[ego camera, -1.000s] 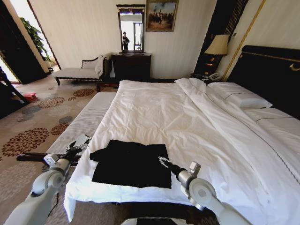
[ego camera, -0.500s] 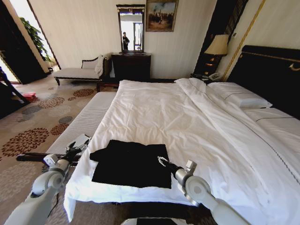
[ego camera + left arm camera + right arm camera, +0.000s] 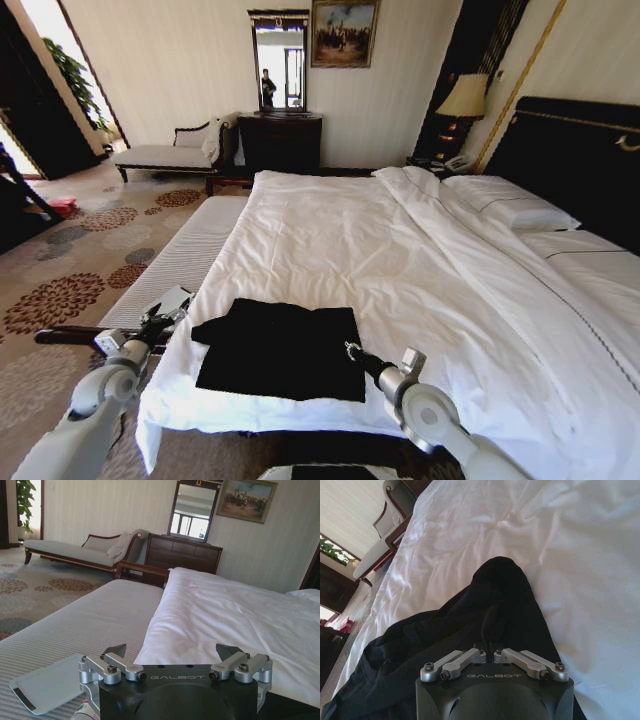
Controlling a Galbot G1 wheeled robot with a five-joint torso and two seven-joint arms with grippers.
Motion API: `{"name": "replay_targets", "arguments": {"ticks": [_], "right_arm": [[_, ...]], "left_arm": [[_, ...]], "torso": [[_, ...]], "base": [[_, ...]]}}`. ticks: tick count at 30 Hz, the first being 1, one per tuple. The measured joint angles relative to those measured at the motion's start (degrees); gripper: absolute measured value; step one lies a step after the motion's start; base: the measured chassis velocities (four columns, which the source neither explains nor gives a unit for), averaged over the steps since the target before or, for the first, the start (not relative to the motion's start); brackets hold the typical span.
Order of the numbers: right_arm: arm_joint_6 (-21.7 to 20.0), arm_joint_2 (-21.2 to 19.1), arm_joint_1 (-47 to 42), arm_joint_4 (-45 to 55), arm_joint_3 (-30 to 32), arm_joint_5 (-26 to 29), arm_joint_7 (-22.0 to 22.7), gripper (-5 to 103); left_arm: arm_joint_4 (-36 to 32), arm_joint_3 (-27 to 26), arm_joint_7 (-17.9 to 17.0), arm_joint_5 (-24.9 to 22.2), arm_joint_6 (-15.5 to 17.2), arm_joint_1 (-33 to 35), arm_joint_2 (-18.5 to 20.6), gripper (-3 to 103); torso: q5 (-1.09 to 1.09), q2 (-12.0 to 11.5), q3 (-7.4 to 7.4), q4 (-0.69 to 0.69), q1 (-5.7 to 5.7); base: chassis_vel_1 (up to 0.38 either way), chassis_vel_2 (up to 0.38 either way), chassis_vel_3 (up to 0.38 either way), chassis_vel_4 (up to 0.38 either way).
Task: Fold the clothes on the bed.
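Note:
The T-shirt's far edge (image 3: 268,303) lies thin and loose. So I expect the black T-shirt (image 3: 285,352) to fold double into a narrow piece of cloth when I fold it toward me.
The clothes (image 3: 275,350), a black T-shirt, lie spread near the front corner of the bed (image 3: 400,250) on its white duvet. My right gripper (image 3: 352,350) sits at the shirt's right edge. In the right wrist view the right gripper (image 3: 487,652) is shut, with the black clothes (image 3: 500,590) bunched into a ridge at its fingers. My left gripper (image 3: 160,320) hangs off the bed's left side, apart from the shirt. In the left wrist view the left gripper (image 3: 172,652) stands open with nothing between its fingers.
A striped bench (image 3: 180,260) runs along the bed's left side, with a pale flat sheet (image 3: 50,685) lying on it. Pillows (image 3: 510,205) and a dark headboard (image 3: 580,160) stand at the right. A chaise (image 3: 165,155) and a dresser (image 3: 280,140) line the far wall.
My right gripper has lowered slightly and closed at the shirt's right edge. The left arm has stayed put.

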Motion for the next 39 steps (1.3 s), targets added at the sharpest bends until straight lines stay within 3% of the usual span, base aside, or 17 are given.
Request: {"name": "replay_targets", "arguments": {"ticks": [2, 18, 39], "right_arm": [[0.01, -0.01, -0.65, 0.26, 0.38, -0.21, -0.06, 0], [0.20, -2.95, -8.29, 6.68, 8.03, 0.70, 1.00, 0], [-0.51, -4.48, -14.87, 7.38, 10.84, -1.65, 3.25, 0]], "left_arm": [[0.01, 0.01, 0.01, 0.07, -0.05, 0.02, -0.02, 100], [0.03, -0.03, 0.04, 0.04, -0.40, -0.44, -0.44, 100], [1.84, 1.14, 0.10, 0.33, -0.42, -2.30, -1.10, 100]], "torso": [[0.00, 0.00, 0.00, -0.01, 0.00], [0.00, 0.00, 0.00, 0.00, 0.00], [0.00, 0.00, 0.00, -0.02, 0.00]], "base": [[0.000, 0.000, 0.000, 0.000], [0.000, 0.000, 0.000, 0.000], [0.000, 0.000, 0.000, 0.000]]}}
